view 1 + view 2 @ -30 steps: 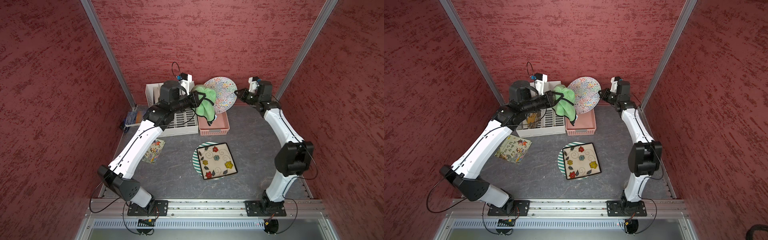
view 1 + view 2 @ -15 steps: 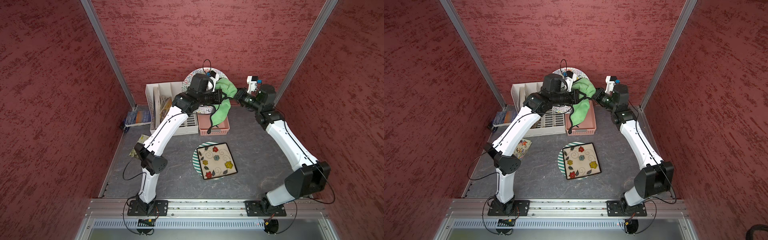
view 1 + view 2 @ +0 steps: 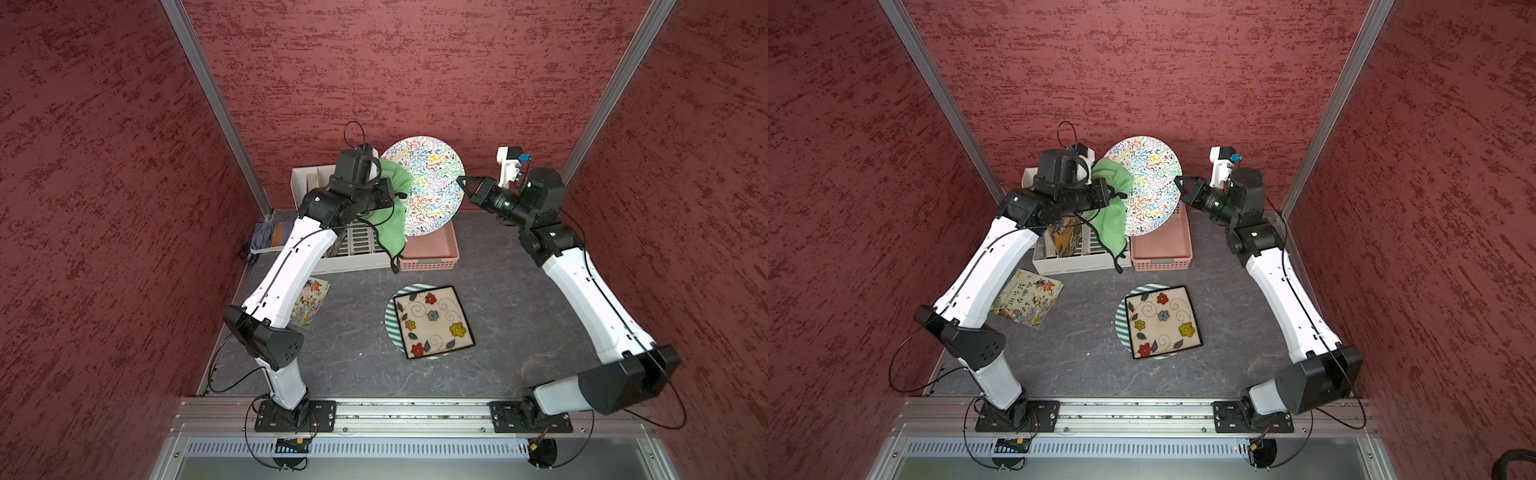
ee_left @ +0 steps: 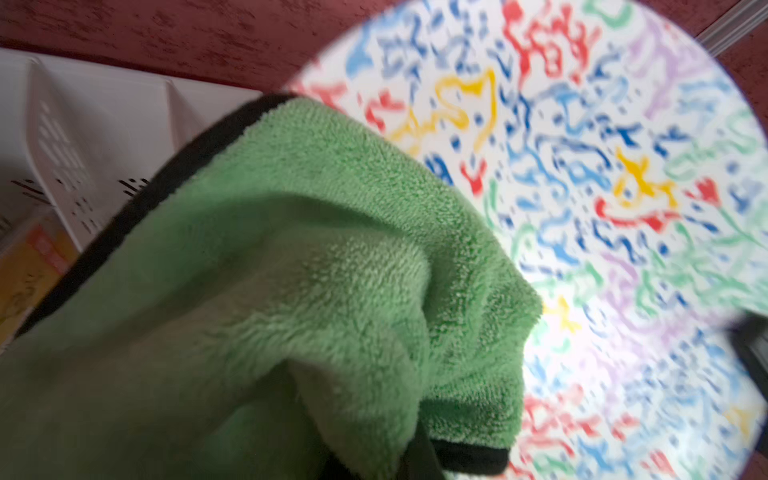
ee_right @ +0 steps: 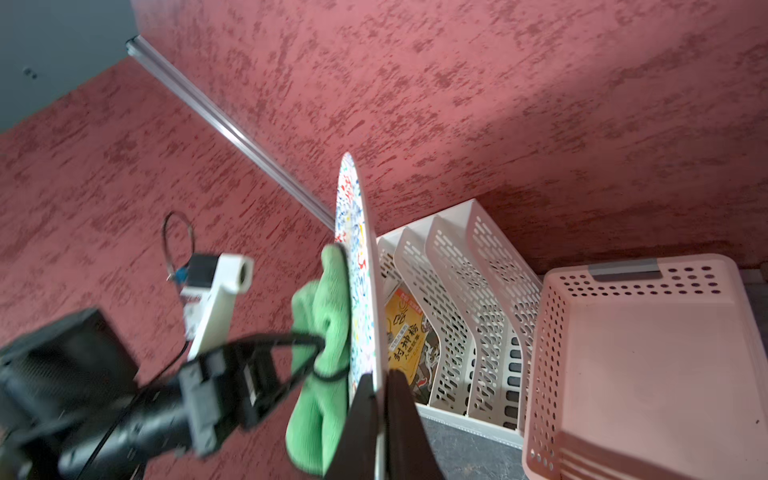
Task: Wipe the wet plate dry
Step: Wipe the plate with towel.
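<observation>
Next, my left gripper brings the cloth it holds behind the plate after I lift the plate, to wipe the plate's back (image 5: 373, 276). The cloth touches only the plate's patterned side (image 3: 429, 180) now.
The round plate (image 3: 432, 183) (image 3: 1150, 178) with coloured squiggles stands upright above the pink basket. My right gripper (image 3: 460, 179) (image 3: 1177, 179) (image 5: 380, 390) is shut on its right rim, one finger on each face. My left gripper (image 3: 397, 195) (image 3: 1119, 195) is shut on the green cloth (image 3: 392, 216) (image 3: 1111, 212). It presses the cloth against the left part of the plate's patterned face. In the left wrist view the cloth (image 4: 291, 291) hides the jaws and covers part of the plate (image 4: 602, 208). In the right wrist view the plate (image 5: 360, 266) is edge-on with the cloth (image 5: 324, 332) bunched against it.
A white file rack (image 3: 353, 257) holding books stands at the back, beside the pink basket (image 3: 432, 253). A square floral plate (image 3: 432, 322) lies on a striped round plate in mid-table. A picture book (image 3: 309, 303) lies near the left arm, and more books (image 3: 270, 235) are at the far left.
My left gripper has swept the green cloth leftward across the plate's face, from near the right rim to the left part. The right gripper still holds the plate upright.
</observation>
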You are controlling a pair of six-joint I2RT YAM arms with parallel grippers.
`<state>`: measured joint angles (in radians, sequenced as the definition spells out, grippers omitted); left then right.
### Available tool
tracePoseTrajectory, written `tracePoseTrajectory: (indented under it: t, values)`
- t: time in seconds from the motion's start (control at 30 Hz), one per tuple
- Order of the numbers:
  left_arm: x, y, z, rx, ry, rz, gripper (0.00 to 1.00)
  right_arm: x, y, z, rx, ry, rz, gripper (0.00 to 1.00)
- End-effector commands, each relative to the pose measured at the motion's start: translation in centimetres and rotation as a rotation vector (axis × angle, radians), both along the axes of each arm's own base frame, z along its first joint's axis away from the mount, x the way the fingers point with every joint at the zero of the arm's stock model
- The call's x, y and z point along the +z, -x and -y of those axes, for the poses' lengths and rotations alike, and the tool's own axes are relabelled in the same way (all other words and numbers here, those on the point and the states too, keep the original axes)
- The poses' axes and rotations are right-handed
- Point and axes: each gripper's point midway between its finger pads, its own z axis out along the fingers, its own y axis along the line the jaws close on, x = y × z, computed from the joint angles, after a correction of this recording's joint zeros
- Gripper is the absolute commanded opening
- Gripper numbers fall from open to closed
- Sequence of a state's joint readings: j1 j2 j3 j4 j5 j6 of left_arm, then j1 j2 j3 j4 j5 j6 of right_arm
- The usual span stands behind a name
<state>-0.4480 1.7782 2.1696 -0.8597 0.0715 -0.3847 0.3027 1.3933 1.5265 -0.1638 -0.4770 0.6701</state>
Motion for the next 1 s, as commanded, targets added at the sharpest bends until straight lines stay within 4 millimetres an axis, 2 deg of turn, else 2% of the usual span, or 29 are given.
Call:
tracePoseTrajectory:
  t: [0.0,0.1,0.2,0.3,0.37,0.43,0.53,0.6,0.67,0.73,0.8,0.9,0.93,0.97]
  values:
    - [2.3,-0.5,3.3,-0.192,0.024,0.11,0.0,2.4,5.6,-3.4,0.204,-0.016,0.131,0.0]
    - [3.1,0.9,7.7,-0.399,0.106,0.106,0.0,3.8,6.0,-4.0,0.229,-0.047,0.165,0.0]
    - [2.2,2.9,11.4,-0.536,0.139,0.061,0.0,7.2,5.0,-3.3,0.188,-0.079,0.216,0.0]
    - [1.7,4.6,13.0,-0.593,0.161,0.027,0.0,9.9,3.1,-1.2,0.092,-0.156,0.225,0.0]
    - [1.9,5.2,12.8,-0.592,0.185,0.021,0.0,11.0,2.0,0.8,0.022,-0.217,0.223,0.0]
    - [2.5,5.0,11.2,-0.534,0.213,0.028,0.0,11.5,1.5,2.3,-0.016,-0.239,0.23,0.0]
    - [2.6,3.0,6.0,-0.318,0.222,0.016,0.0,10.6,1.9,2.3,-0.006,-0.201,0.223,0.0]
    - [3.2,2.7,4.1,-0.267,0.21,0.038,0.0,9.5,2.3,1.4,0.047,-0.185,0.2,0.0]
    - [4.5,3.0,4.4,-0.306,0.225,0.072,0.0,8.0,2.9,-0.2,0.103,-0.168,0.172,0.0]
    - [5.7,3.5,6.0,-0.375,0.263,0.083,0.0,6.9,3.5,-1.9,0.154,-0.157,0.153,0.0]
    - [6.3,3.6,7.6,-0.423,0.276,0.084,0.0,6.8,3.4,-2.8,0.178,-0.185,0.139,0.0]
    - [6.4,2.9,9.1,-0.431,0.273,0.085,0.0,8.7,2.2,-2.6,0.154,-0.264,0.169,0.0]
    - [6.7,2.6,9.2,-0.425,0.283,0.089,0.0,10.3,2.2,-2.1,0.14,-0.281,0.208,0.0]
    - [7.3,2.4,9.1,-0.418,0.301,0.099,0.0,10.7,1.0,-1.9,0.124,-0.288,0.213,0.0]
